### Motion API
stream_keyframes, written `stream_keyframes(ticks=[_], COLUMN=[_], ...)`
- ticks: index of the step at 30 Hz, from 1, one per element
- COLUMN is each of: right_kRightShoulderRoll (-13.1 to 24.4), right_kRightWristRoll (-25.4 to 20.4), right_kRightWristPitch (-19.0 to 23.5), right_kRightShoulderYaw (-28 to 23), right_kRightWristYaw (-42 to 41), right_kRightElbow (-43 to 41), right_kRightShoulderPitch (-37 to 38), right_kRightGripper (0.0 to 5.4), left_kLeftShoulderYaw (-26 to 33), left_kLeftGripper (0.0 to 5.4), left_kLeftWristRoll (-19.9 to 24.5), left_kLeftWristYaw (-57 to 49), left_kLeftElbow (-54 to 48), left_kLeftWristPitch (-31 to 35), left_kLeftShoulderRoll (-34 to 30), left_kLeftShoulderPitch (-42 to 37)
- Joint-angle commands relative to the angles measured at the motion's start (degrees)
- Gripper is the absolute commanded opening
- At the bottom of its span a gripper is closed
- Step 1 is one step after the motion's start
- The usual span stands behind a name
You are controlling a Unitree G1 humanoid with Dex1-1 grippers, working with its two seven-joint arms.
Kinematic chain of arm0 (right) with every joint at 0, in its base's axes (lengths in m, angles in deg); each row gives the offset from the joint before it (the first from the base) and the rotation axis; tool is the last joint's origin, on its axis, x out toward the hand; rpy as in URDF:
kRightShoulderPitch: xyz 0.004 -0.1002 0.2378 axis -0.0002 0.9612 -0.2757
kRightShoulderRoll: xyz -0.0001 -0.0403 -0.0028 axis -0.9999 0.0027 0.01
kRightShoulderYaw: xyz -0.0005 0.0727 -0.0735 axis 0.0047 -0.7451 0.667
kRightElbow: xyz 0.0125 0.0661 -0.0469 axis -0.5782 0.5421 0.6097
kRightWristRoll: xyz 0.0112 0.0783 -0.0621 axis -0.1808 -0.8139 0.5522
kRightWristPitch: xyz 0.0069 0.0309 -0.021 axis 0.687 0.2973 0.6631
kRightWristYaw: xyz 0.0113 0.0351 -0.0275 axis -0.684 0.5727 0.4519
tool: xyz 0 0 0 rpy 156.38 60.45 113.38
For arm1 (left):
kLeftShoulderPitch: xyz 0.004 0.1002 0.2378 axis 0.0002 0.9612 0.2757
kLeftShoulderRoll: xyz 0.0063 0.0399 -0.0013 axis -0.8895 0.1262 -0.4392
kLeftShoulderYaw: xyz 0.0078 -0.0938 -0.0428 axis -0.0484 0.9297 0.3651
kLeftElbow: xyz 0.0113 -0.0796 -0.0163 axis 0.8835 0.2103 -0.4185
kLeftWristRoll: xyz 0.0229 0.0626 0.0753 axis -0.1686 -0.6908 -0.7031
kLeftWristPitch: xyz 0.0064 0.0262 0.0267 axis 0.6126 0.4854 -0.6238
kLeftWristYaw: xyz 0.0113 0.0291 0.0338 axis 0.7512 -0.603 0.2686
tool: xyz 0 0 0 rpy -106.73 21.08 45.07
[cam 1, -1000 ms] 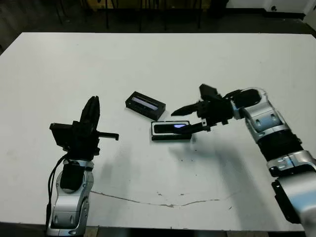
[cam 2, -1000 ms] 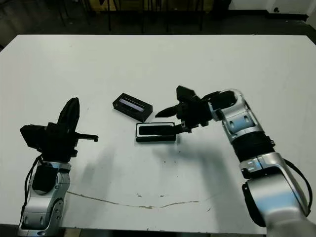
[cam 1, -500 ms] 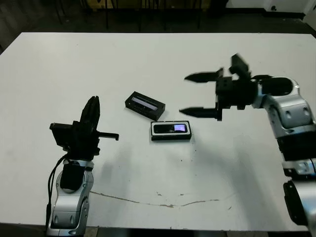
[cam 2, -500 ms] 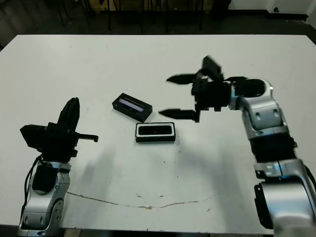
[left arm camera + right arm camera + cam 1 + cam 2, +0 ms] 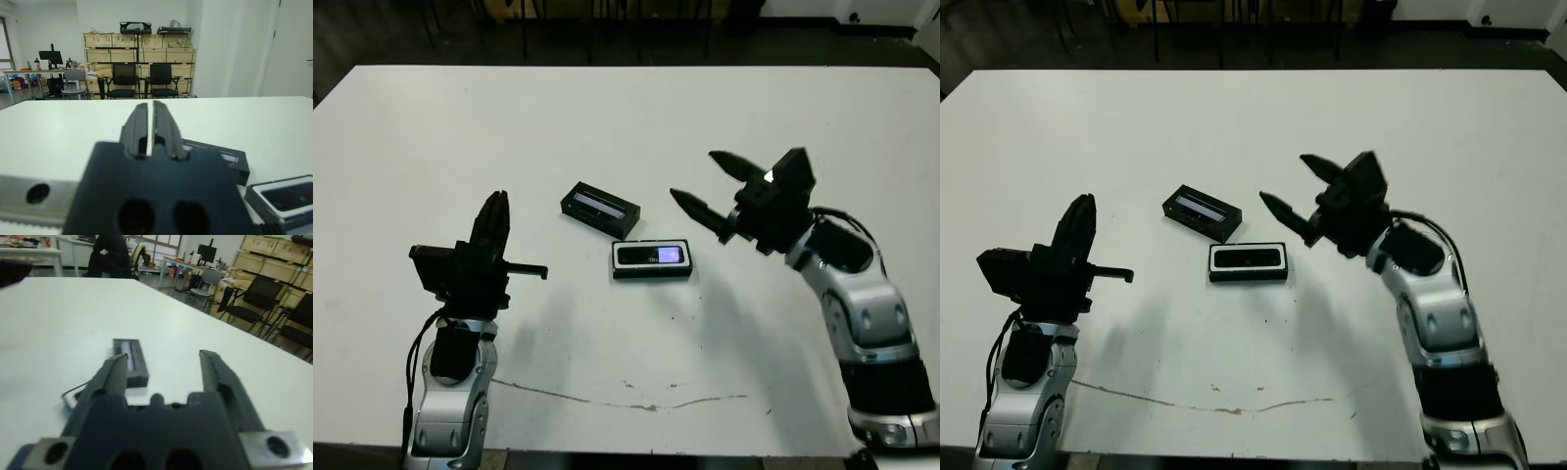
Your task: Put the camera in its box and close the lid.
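Note:
The camera (image 5: pixel 650 255) is lying level within the white lining all round, so it should stay snugly in place when I push on it.
The box (image 5: pixel 652 259), a black tray with a white lining, lies at the table's middle. The camera (image 5: pixel 656 256) rests inside it, bluish screen facing up. The lid (image 5: pixel 599 209) lies apart, just behind and to the left of the box, its pale strip showing; the right wrist view also shows the lid (image 5: pixel 131 360). My right gripper (image 5: pixel 700 178) is open and hovers to the right of the box, holding nothing. My left gripper (image 5: pixel 497 201) points forward, about level, far to the left of the box, and its fingers (image 5: pixel 139 128) are shut on nothing.
A thin dark crack line (image 5: pixel 636 403) runs across the table near the front edge. Beyond the table stand chairs and shelves (image 5: pixel 142 49), and a person (image 5: pixel 111 254) sits far off in the right wrist view.
My right gripper lifted away from the box, leaving the camera in it, and now hovers open to the right. The left arm has not moved.

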Motion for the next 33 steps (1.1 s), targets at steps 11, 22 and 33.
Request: stream_keyframes(ticks=[11, 22, 33], right_kRightShoulderRoll=[5.47, 5.87, 6.15], right_kRightWristRoll=[-1.57, -2.71, -2.73], right_kRightWristPitch=[3.27, 4.67, 7.36], right_kRightShoulderYaw=[2.36, 4.42, 5.75], right_kRightWristYaw=[-2.52, -4.05, -4.00], right_kRightElbow=[-6.79, -6.15, -5.00], right_kRightShoulderPitch=[2.99, -0.83, -1.71], right_kRightGripper=[0.61, 0.01, 0.01], left_kLeftShoulderYaw=[0.35, -24.12, -24.72], left_kLeftGripper=[0.00, 0.00, 0.00], left_kLeftWristRoll=[7.81, -11.76, -19.94], left_kLeftWristYaw=[28.33, 49.09, 25.59], left_kLeftElbow=[-1.32, 51.20, 81.20], left_kLeftWristPitch=[33.63, 19.60, 3.35], left_kLeftShoulderRoll=[-35.28, -31.59, -13.91], left_kLeftShoulderPitch=[-34.14, -71.22, -70.82])
